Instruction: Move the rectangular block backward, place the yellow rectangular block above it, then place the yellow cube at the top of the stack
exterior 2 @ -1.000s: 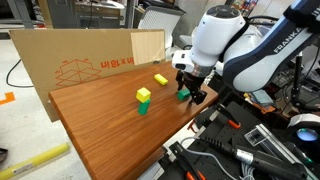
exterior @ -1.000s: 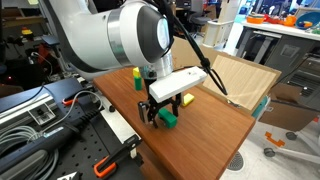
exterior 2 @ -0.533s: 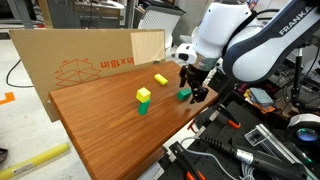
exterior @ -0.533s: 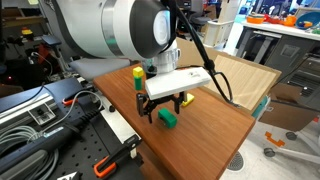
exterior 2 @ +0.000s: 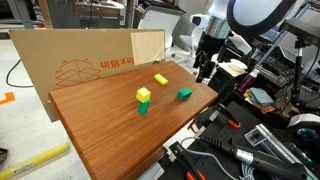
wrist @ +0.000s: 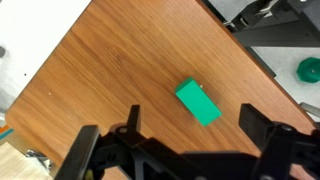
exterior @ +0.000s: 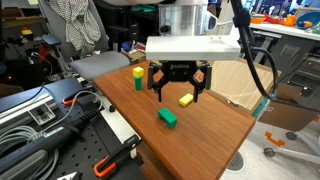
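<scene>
The green rectangular block (exterior: 167,117) lies flat and its top is clear. My open gripper should keep going to the yellow rectangular block and close across its narrow width.
The green rectangular block (exterior: 167,117) lies flat on the wooden table (exterior: 215,130) near its front edge; it also shows in the other exterior view (exterior 2: 184,95) and the wrist view (wrist: 198,103). The yellow rectangular block (exterior: 185,99) (exterior 2: 160,79) lies a little behind it. The yellow cube (exterior: 137,72) (exterior 2: 144,94) sits on a small upright green block (exterior 2: 143,107). My gripper (exterior: 180,85) (exterior 2: 203,72) (wrist: 192,113) is open and empty, hanging well above the green rectangular block, with its fingers (wrist: 133,118) on either side in the wrist view.
A cardboard sheet (exterior 2: 80,60) stands along the back of the table. An open cardboard box (exterior: 245,80) sits beside the table. Cables and tools (exterior: 40,115) lie on the bench next to the table's edge (exterior 2: 150,165).
My gripper, which stood low around the green rectangular block, has risen straight up and away from it. The block stays on the table.
</scene>
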You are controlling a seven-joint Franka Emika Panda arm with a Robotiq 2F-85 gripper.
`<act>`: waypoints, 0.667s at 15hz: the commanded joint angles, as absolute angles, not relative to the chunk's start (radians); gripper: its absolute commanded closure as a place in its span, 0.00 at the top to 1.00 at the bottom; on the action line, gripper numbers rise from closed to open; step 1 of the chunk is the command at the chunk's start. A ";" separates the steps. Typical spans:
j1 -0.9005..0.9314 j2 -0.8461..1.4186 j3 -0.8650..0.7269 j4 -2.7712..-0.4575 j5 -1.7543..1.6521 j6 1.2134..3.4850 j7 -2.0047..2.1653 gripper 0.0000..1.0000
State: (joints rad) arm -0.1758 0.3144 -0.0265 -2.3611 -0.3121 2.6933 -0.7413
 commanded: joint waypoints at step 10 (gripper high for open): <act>-0.141 0.506 0.026 -2.018 0.042 2.491 -0.307 1.00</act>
